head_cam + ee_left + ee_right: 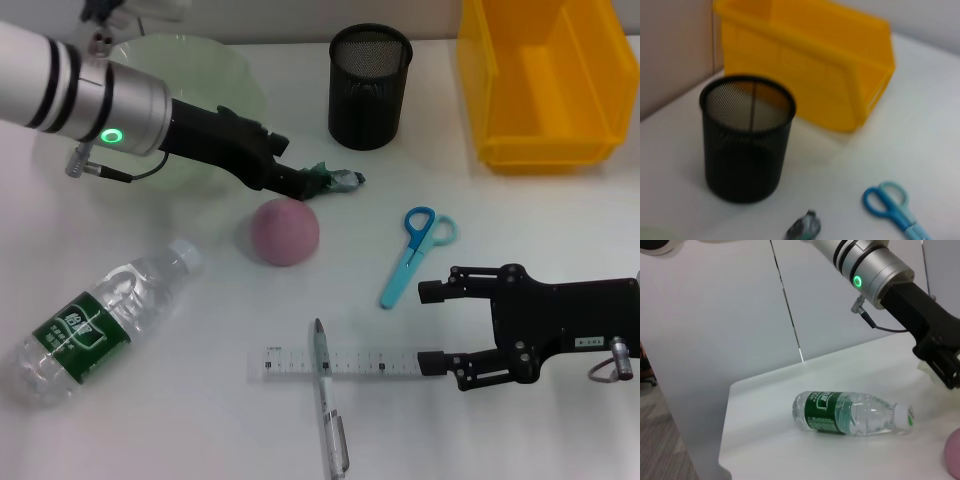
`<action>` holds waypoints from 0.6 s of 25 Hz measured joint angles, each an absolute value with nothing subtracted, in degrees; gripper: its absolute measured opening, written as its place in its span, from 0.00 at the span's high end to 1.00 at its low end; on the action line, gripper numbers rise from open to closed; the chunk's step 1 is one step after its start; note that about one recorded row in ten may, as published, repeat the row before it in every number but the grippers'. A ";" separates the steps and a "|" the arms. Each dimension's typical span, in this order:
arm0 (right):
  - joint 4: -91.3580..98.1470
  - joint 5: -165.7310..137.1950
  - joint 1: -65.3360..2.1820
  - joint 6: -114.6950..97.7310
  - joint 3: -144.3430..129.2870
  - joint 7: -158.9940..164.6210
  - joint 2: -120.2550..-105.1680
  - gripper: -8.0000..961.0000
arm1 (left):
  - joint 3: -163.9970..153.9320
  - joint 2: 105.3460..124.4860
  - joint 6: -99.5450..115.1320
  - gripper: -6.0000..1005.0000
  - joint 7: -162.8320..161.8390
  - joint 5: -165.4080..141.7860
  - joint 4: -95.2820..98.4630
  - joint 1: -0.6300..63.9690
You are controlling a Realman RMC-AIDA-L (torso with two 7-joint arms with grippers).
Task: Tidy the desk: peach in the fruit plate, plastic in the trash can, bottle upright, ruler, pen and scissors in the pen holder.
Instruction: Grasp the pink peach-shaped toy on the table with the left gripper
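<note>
My left gripper keeps moving down toward the peach until its fingers close around the sides, as the pink peach's top lies open beside it.
My left gripper is open and empty above a crumpled piece of plastic, just behind the pink peach; the plastic also shows in the left wrist view. The water bottle lies on its side at the front left and shows in the right wrist view. Blue scissors, a clear ruler and a pen lying across it are on the table. My right gripper is open and empty, its lower finger at the ruler's right end. The black mesh pen holder stands at the back.
A pale green fruit plate sits at the back left under my left arm. A yellow bin stands at the back right, next to the pen holder in the left wrist view.
</note>
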State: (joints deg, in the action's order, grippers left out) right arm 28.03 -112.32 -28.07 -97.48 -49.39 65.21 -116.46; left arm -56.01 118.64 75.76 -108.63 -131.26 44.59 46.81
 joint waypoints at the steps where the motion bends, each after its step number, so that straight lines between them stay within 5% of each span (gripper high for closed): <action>1: 28.03 -112.32 -28.15 -97.31 -49.45 65.21 -116.41 0.14 | -56.01 118.64 75.76 0.24 -108.63 -131.26 44.59 46.81; 15: 28.03 -112.32 -28.46 -97.28 -49.83 65.13 -116.31 0.14 | -68.04 118.80 71.06 0.24 -118.41 -138.28 44.10 49.46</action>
State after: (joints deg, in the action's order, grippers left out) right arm 28.03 -112.32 -28.46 -97.28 -49.83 65.13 -116.31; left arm -68.04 118.80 71.06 -118.41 -138.28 44.10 49.46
